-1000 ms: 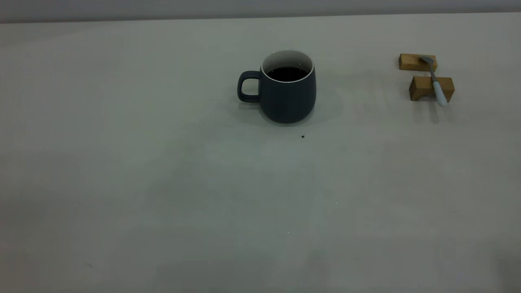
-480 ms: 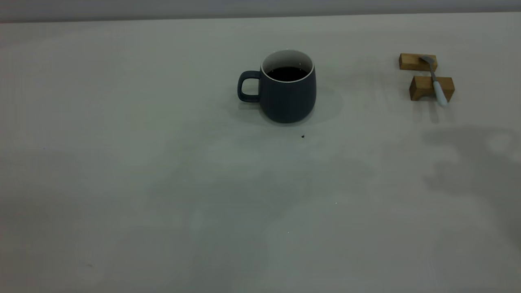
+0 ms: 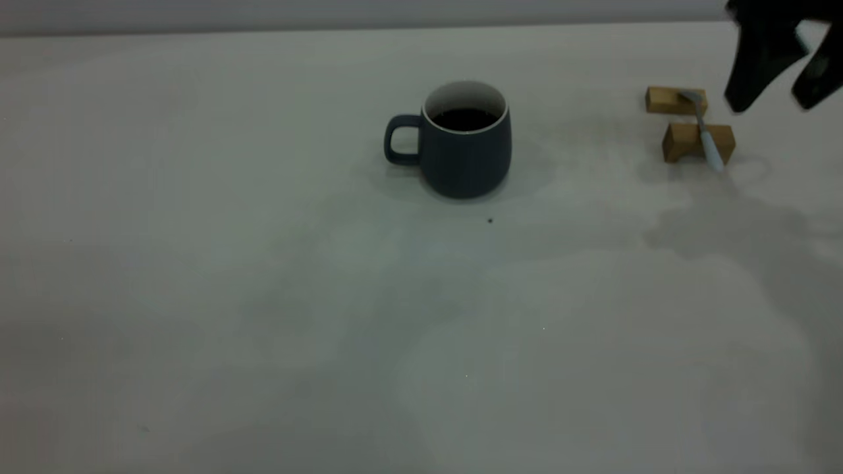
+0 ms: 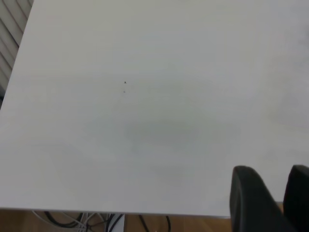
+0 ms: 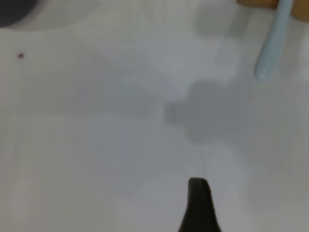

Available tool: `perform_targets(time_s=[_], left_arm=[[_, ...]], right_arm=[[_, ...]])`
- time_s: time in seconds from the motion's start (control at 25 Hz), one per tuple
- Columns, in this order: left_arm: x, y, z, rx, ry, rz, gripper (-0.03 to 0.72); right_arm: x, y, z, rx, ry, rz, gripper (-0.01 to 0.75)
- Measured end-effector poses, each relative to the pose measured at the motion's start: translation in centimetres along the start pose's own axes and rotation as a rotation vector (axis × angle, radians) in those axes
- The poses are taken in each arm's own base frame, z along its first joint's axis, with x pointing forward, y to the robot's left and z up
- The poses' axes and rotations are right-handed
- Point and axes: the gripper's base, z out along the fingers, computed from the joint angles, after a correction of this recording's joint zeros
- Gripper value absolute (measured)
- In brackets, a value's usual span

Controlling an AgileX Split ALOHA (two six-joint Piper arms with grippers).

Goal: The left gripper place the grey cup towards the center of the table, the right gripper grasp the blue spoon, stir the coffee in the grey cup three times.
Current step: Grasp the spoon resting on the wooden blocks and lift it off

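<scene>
The blue spoon's handle sticks out freely past the wooden block, so my right gripper should keep lowering with open fingers until they straddle the handle, then close.
The grey cup stands upright near the middle of the table, handle to the left, with dark coffee inside. The blue spoon lies across two wooden blocks at the right; its pale handle also shows in the right wrist view. My right gripper hangs open above and just right of the blocks, clear of the spoon; only one finger shows in its wrist view. My left gripper sits over the table's edge, far from the cup, its fingers slightly apart and empty.
Two tan wooden blocks carry the spoon. A tiny dark speck lies in front of the cup. The arm's shadow falls on the table below the blocks. Cables show beyond the table edge.
My right gripper has come into the exterior view at the top right, above the blocks. Its shadow has spread leftward toward the spoon. Cup and spoon have not moved.
</scene>
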Motion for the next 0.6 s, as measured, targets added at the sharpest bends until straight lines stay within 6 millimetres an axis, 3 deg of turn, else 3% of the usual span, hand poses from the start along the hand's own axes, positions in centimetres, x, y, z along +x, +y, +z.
perform_targets(time_s=[0.24,0.6], left_arm=[[0.0,0.0,0.0,0.0,0.0,0.0,0.243],[0.0,0.0,0.0,0.0,0.0,0.0,0.243]], right_arm=[[-1.8,-0.7,4.3,-0.007,0.057,-0.001,0.621],[-3.5,-1.5,8.3,0.01,0.083,-0.023,0.62]])
